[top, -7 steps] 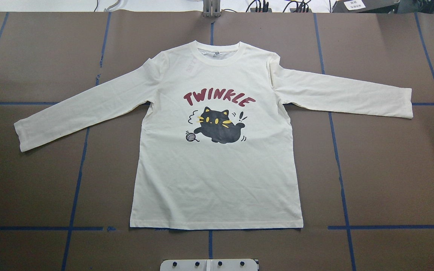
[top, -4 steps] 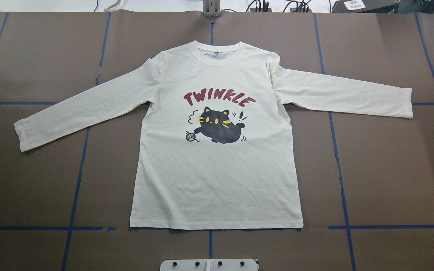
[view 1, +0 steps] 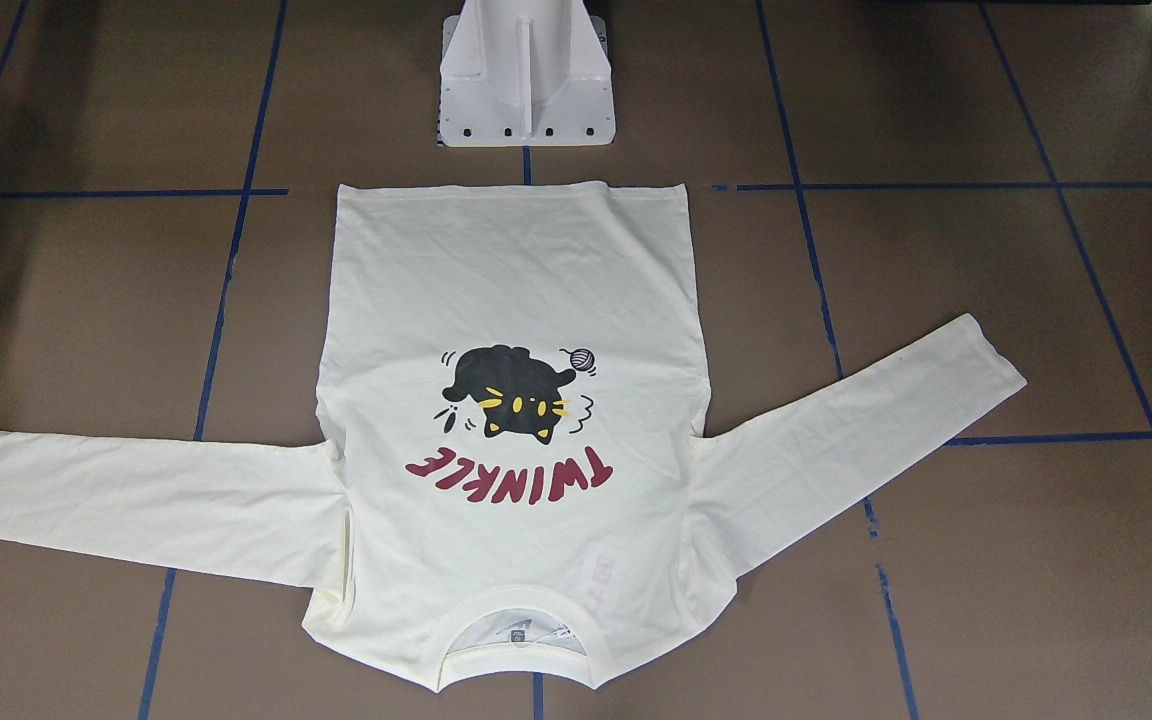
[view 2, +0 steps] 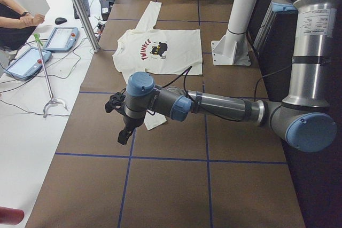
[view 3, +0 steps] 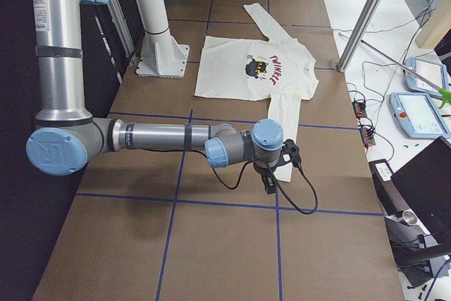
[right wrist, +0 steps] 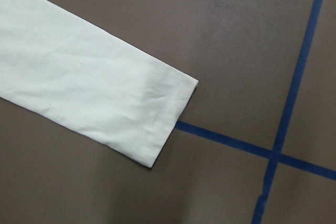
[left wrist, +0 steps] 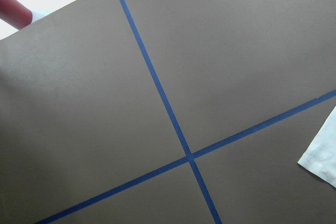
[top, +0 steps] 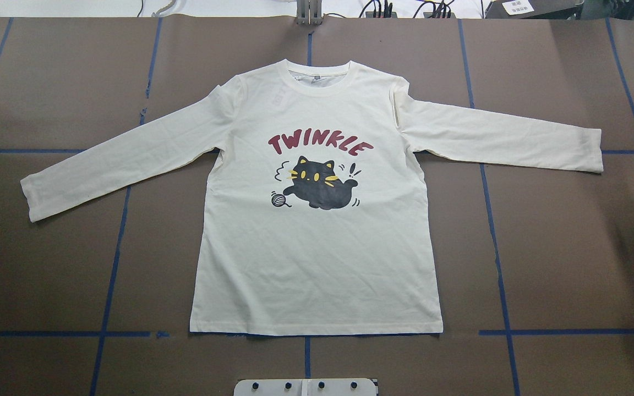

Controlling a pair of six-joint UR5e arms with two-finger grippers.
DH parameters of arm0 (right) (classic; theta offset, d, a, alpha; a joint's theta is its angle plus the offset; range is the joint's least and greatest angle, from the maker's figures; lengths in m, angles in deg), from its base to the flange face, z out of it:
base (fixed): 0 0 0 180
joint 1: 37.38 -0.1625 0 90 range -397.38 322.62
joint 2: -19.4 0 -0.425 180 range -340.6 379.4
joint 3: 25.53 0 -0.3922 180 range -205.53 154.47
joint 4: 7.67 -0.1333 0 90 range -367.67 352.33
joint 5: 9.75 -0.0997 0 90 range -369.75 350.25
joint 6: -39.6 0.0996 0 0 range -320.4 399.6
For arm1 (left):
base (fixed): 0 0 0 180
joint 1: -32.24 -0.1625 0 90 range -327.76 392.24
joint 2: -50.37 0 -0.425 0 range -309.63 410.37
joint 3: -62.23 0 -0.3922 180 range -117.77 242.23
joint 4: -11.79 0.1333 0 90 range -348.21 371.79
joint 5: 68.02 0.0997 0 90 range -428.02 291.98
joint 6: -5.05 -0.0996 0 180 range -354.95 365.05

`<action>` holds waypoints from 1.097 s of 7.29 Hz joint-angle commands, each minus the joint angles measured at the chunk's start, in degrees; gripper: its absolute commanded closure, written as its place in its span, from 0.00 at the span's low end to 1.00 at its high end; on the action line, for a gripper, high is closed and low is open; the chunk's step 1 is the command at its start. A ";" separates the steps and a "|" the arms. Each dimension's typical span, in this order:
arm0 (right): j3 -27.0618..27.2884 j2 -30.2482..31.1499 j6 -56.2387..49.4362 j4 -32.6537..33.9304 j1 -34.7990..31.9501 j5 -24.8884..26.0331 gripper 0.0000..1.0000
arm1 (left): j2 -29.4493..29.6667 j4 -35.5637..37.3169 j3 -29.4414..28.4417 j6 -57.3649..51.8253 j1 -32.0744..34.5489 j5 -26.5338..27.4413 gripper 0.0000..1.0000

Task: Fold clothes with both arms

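The sleeve's cuff lies flat and free straight ahead. My right gripper should keep going in and down until its fingers close on the cuff's edge.
The cream long-sleeved T-shirt (top: 317, 258) lies flat, print side up, with both sleeves spread out; it also shows in the front view (view 1: 506, 260). My left gripper (view 2: 123, 136) hangs above the table just beyond the left sleeve's cuff (top: 33, 198). The left wrist view catches only a corner of that cuff (left wrist: 321, 150). My right gripper (view 3: 268, 185) hangs just beyond the right sleeve's cuff (top: 592, 151), which takes up only part of the right wrist view (right wrist: 105, 93). Both grippers show only in the side views, so I cannot tell whether they are open or shut. Neither touches the shirt.
The white pedestal (view 1: 526, 70) stands just behind the shirt's hem. Blue tape lines (top: 110, 275) cross the brown table. An operator (view 2: 16, 22) and tablets (view 2: 59, 38) are off the table's far side. A metal post (view 3: 359, 26) stands at the table edge.
The shirt has not moved. A small dark sliver has come in at the right edge of the overhead view, level with the right cuff.
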 commanded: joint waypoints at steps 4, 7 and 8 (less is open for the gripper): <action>-17.21 -11.09 2.42 -5.12 7.36 1.83 0.00 | -0.19 -0.81 0.46 -0.28 -0.02 -2.05 0.00; -19.67 -13.28 2.42 -5.03 9.13 3.68 0.00 | -0.11 -0.98 0.54 -0.28 -0.02 -2.05 0.00; -20.46 -13.47 2.42 -5.03 9.22 3.94 0.00 | -0.19 -0.90 0.72 -0.28 -0.02 -2.05 0.00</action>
